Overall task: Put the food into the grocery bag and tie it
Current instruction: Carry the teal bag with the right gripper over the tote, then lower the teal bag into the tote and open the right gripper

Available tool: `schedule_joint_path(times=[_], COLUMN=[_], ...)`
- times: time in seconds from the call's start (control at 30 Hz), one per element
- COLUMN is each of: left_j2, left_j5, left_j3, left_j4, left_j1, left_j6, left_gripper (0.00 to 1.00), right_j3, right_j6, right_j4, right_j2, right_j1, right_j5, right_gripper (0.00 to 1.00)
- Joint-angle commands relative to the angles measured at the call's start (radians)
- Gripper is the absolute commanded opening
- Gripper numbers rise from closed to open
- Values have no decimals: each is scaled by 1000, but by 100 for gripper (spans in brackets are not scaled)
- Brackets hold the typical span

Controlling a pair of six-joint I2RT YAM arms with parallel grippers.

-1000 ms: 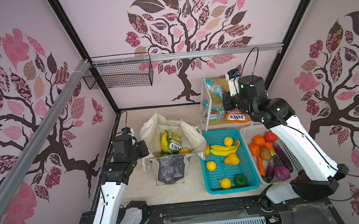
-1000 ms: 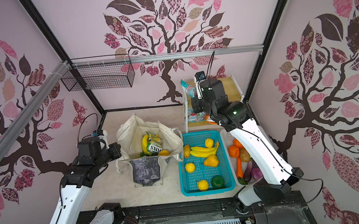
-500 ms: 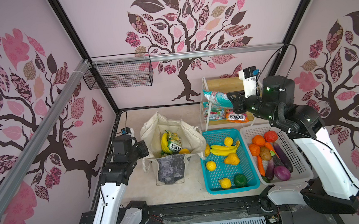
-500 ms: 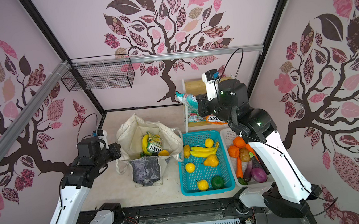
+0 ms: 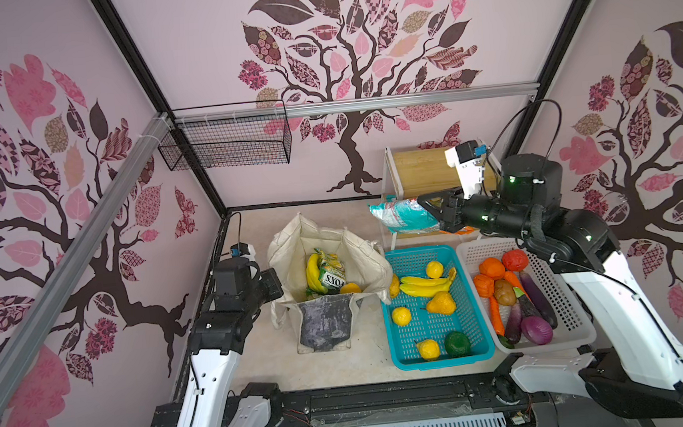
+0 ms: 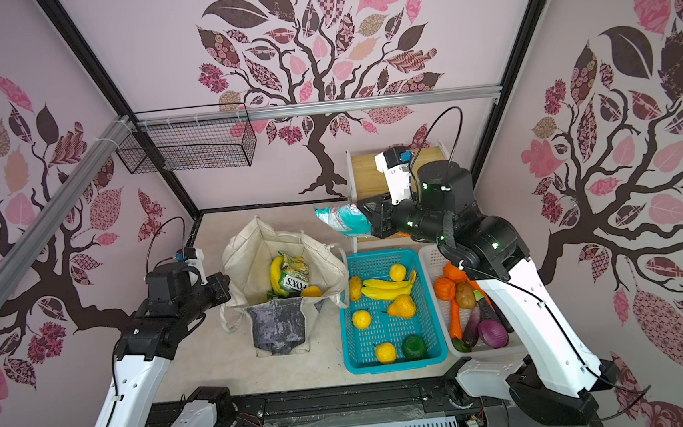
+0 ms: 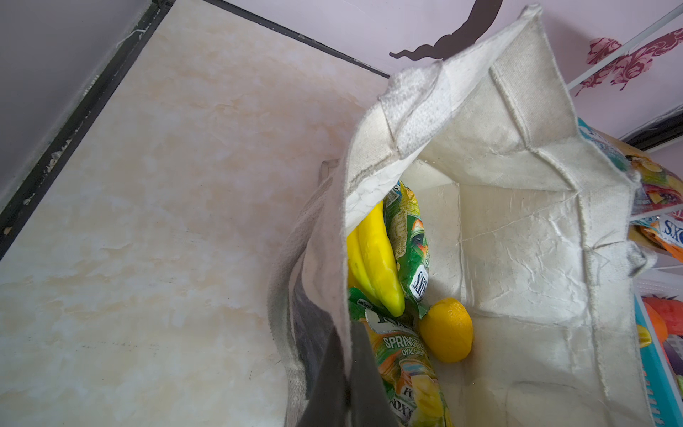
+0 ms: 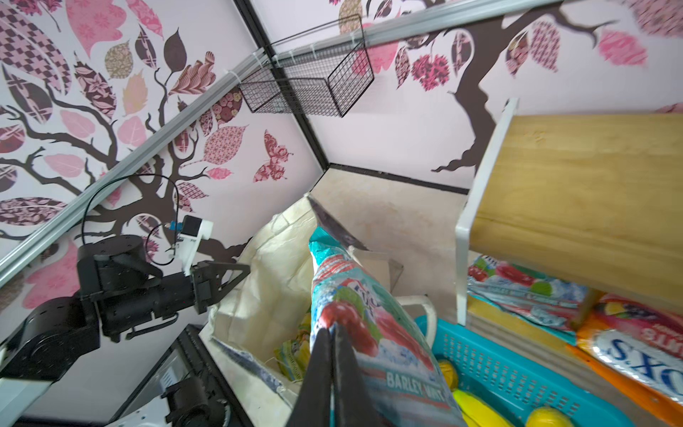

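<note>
The robot's right gripper keeps carrying the teal sweet packet in until it meets the green sweet packet (image 5: 332,276), because the teal sweet packet's loose end (image 5: 379,210) faces the open grocery bag.
The cream grocery bag (image 5: 323,241) (image 6: 251,255) stands open on the left of the floor. Inside lie yellow bananas (image 7: 373,258), a green sweet packet (image 7: 406,236) and a yellow round fruit (image 7: 445,329). My left gripper (image 5: 272,284) (image 7: 347,329) is shut on the bag's left rim and holds that wall up. In the air between the shelf and the bag, my right gripper (image 5: 424,204) (image 8: 332,329) is shut on a teal sweet packet (image 5: 400,218) (image 8: 354,295). The packet hangs above the bag's back right corner.
A teal basket (image 5: 418,252) with bananas (image 5: 424,285) and several yellow fruits stands right of the bag. A white basket (image 5: 572,330) of vegetables stands to the right of it. The wooden shelf (image 5: 419,168) at the back right holds more packets (image 8: 643,355). A wire basket (image 5: 225,140) hangs on the back rail.
My right arm has drawn the teal packet off the shelf and carried it out toward the bag. The left arm and the bag have not moved.
</note>
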Motion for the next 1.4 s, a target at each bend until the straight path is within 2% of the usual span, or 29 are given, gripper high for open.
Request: schedule_joint_path(times=[0.0,0.17,0.3,0.4,0.87,0.93,1.03,1.13,1.2,1.37], left_j2=[-13,-10,-11,-12,-15,-14,-15,-10,-10,-13], left_j5=[-1,3,1,-1,1,1,8,16,19,20], left_j3=[-19,-19,-19,-18,-19,-19,-19,-19,-19,-19], left_j4=[12,12,12,12,12,12,13,14,14,16], left_j1=[5,6,5,6,6,6,6,5,5,5], left_j6=[10,10,10,10,9,9,9,9,10,9], left_gripper=[0,0,0,0,0,0,0,0,0,0], right_j3=[-52,-115,-137,-160,-184,-183,-165,-129,-108,-91], right_j6=[65,98,100,114,122,123,93,92,68,34], right_j4=[121,171,190,224,309,319,328,324,317,283], right_j2=[-22,-23,2,24,217,252,303,361,393,476], right_j1=[6,22,71,89,165,166,183,195,239,368], right_j5=[-86,-109,-67,-77,-36,-6,128,163,223,494], right_gripper=[0,0,0,0,0,0,0,0,0,0])
